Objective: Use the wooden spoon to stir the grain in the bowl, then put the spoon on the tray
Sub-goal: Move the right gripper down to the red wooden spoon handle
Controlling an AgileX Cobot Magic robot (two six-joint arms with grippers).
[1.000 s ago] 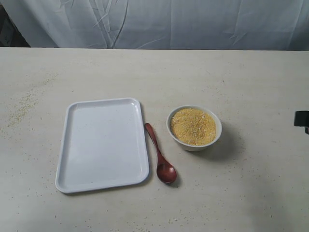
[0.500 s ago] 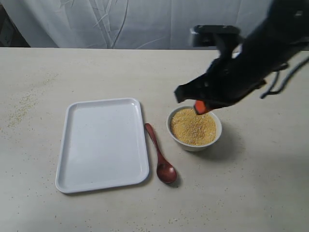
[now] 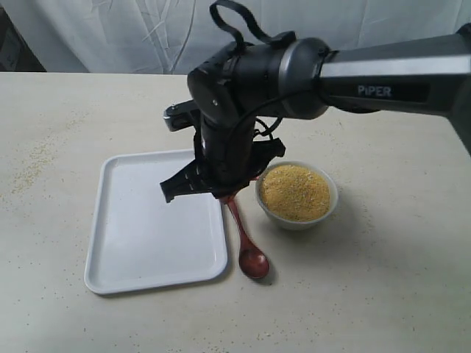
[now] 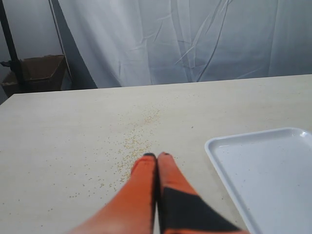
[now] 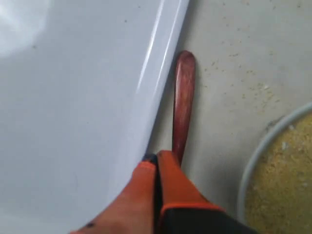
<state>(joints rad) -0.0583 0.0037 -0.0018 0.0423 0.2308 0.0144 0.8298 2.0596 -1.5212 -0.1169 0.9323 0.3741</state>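
I should go on moving my right gripper down and opening its fingers, as the wooden spoon's handle (image 5: 184, 92) is in line with them, until they close across its narrow width (image 5: 180, 139).
The dark red-brown wooden spoon (image 3: 252, 262) lies on the table between the white tray (image 3: 147, 220) and the small white bowl (image 3: 333, 198), which holds yellow grain (image 3: 294, 193). My right arm reaches across the middle and hangs over the spoon's handle end and the tray's right rim. In the right wrist view my right gripper (image 5: 157, 158) is shut, its fingertips just above the spoon handle (image 5: 184, 97), beside the tray (image 5: 73, 97) and with the grain (image 5: 282, 185) to one side. My left gripper (image 4: 157, 156) is shut and holds nothing, near the tray's corner (image 4: 268, 170).
Loose grains (image 4: 136, 141) are scattered on the table ahead of the left gripper. A white cloth backdrop (image 3: 147, 33) hangs behind the table. A cardboard box (image 4: 41, 70) stands off the table's far side.
My right arm has swept leftward from above the bowl to over the spoon handle and the tray's edge. Spoon, bowl and tray have not moved.
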